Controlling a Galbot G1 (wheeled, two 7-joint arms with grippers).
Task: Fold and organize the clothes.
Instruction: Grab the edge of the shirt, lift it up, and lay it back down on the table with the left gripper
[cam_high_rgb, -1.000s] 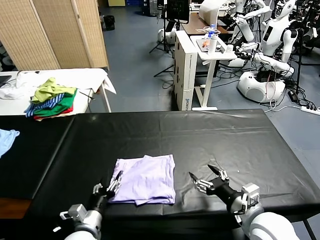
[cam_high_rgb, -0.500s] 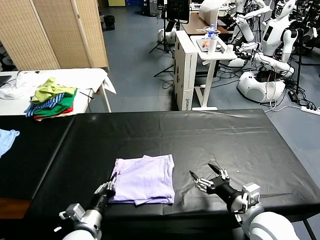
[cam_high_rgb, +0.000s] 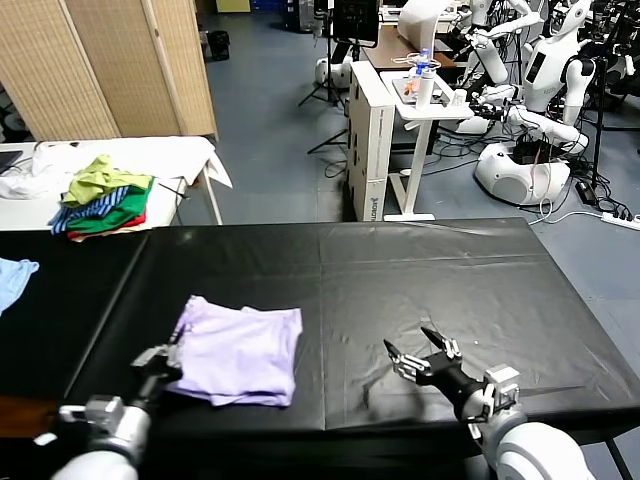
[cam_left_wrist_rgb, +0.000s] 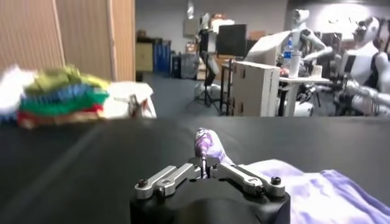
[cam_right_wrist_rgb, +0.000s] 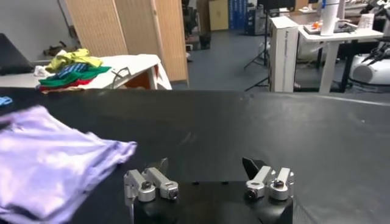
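The pinched printed edge (cam_left_wrist_rgb: 205, 141) is standing at the T-shirt's outer side, so next my left gripper folds it back over the plain lavender cloth (cam_high_rgb: 243, 352) toward my right gripper.
The pale lavender T-shirt (cam_high_rgb: 240, 350), the clothes, lies folded on the black table (cam_high_rgb: 430, 270) toward the front left. My left gripper (cam_high_rgb: 160, 362) is at the shirt's left edge, shut on a pinch of its fabric. In the left wrist view the closed gripper (cam_left_wrist_rgb: 204, 161) has a tuft of purple cloth sticking up between its tips, and the rest of the shirt (cam_left_wrist_rgb: 317, 189) trails off beside it. My right gripper (cam_high_rgb: 415, 355) hovers open over bare table to the right of the shirt, nothing between its fingers. The right wrist view shows the open gripper (cam_right_wrist_rgb: 207, 164) with the shirt (cam_right_wrist_rgb: 49, 158) well off to one side.
A pile of green, striped and red clothes (cam_high_rgb: 105, 195) sits on a white table at the back left. A light blue cloth (cam_high_rgb: 12, 275) lies at the far left edge. Beyond the table stand a folding screen (cam_high_rgb: 110, 65), a white stand (cam_high_rgb: 385, 130) and other robots (cam_high_rgb: 540, 110).
My left gripper closed on the shirt's left edge and pulled the whole shirt to the left across the table. The right gripper stayed where it was, open.
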